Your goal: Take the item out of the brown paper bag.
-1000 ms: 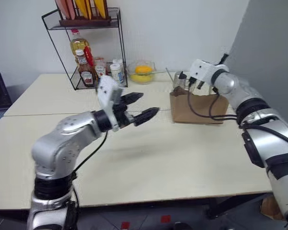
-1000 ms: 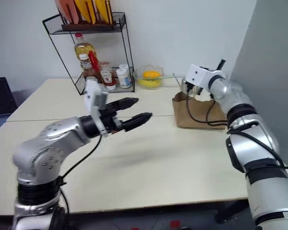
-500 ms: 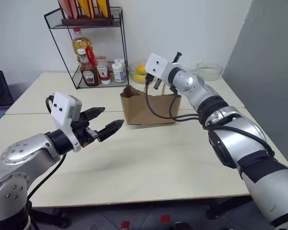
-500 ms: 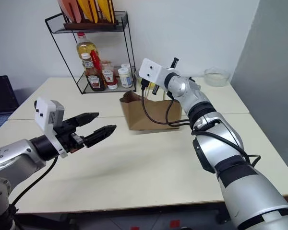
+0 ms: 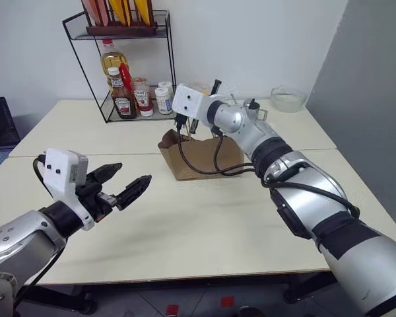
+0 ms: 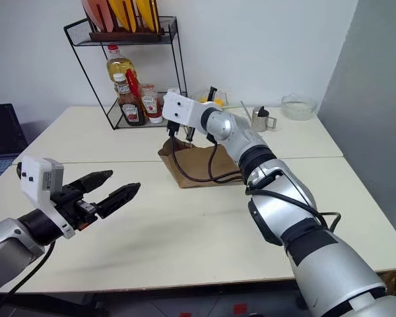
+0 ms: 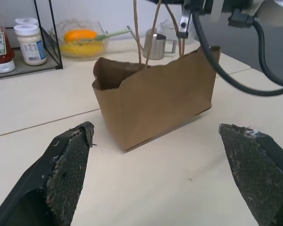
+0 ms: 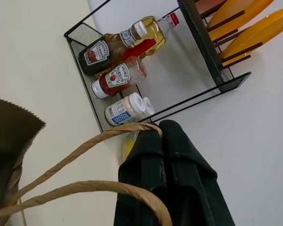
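Separate pale cord handles (image 7: 150, 43) stand up from the bag's open top, so the brown paper bag (image 7: 162, 101) will open wider when I raise one and the other sags.
The brown paper bag (image 5: 199, 157) stands on the table's middle, its mouth open and its pale cord handles (image 8: 85, 150) pulled up taut. My right gripper (image 5: 182, 127) hangs just above the bag's left end, shut on those handles, which loop over its black fingers (image 8: 165, 160). The item is hidden inside the bag. My left gripper (image 5: 135, 173) is open and empty near the table's front left, pointing at the bag from well short of it. In the left wrist view the bag (image 7: 155, 96) stands between the spread fingers (image 7: 68, 172).
A black wire rack (image 5: 119, 79) with sauce bottles and jars stands at the back left. Behind the bag are a bowl of yellow food (image 7: 82, 40), a small metal cup (image 6: 259, 119) and a glass bowl (image 5: 287, 98). A grey wall borders the right side.
My right gripper has carried the bag by its handles leftward from the table's right side to its middle. My left arm has drawn back toward the front left, still open.
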